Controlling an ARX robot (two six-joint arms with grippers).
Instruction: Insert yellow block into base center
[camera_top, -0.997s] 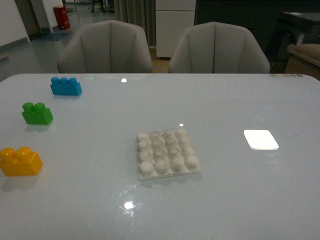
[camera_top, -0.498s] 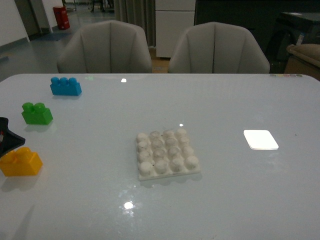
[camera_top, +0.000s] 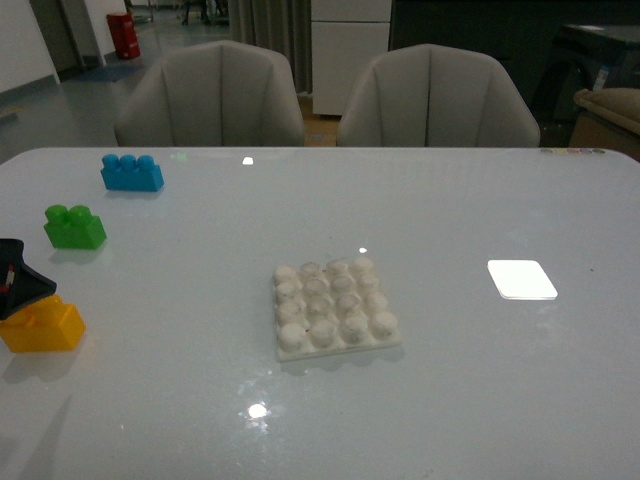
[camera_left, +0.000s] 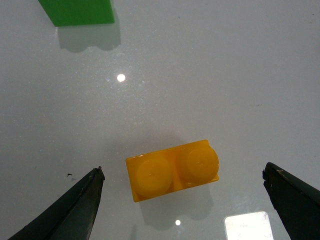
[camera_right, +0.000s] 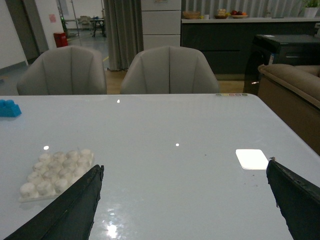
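Observation:
The base's round studs (camera_top: 333, 304) look like those on the yellow block (camera_top: 46, 328). The yellow block's hidden hollow should sink over the base's studs when I push the block down.
The yellow block (camera_top: 42, 325) lies on the white table at the near left, two studs up. My left gripper (camera_left: 182, 172) hangs open above it, its dark fingers (camera_left: 75, 210) wide apart on either side of the yellow block (camera_left: 172, 170) without touching it. From the front only one black finger (camera_top: 20, 278) shows, at the left edge over the block's far corner. The base (camera_top: 335, 307), an off-white studded square, sits mid-table with nothing on it. My right gripper (camera_right: 185, 165) is open over bare table, with the base (camera_right: 55, 172) off to one side.
A green two-stud brick (camera_top: 74, 227) and a blue three-stud brick (camera_top: 131, 172) sit beyond the yellow one on the left. A lamp's white reflection shines on the table to the right of the base. Two grey chairs (camera_top: 210, 95) stand behind the table's far edge.
My left gripper has come into the front view from the left edge and settled over the yellow block. No brick and not the base has moved.

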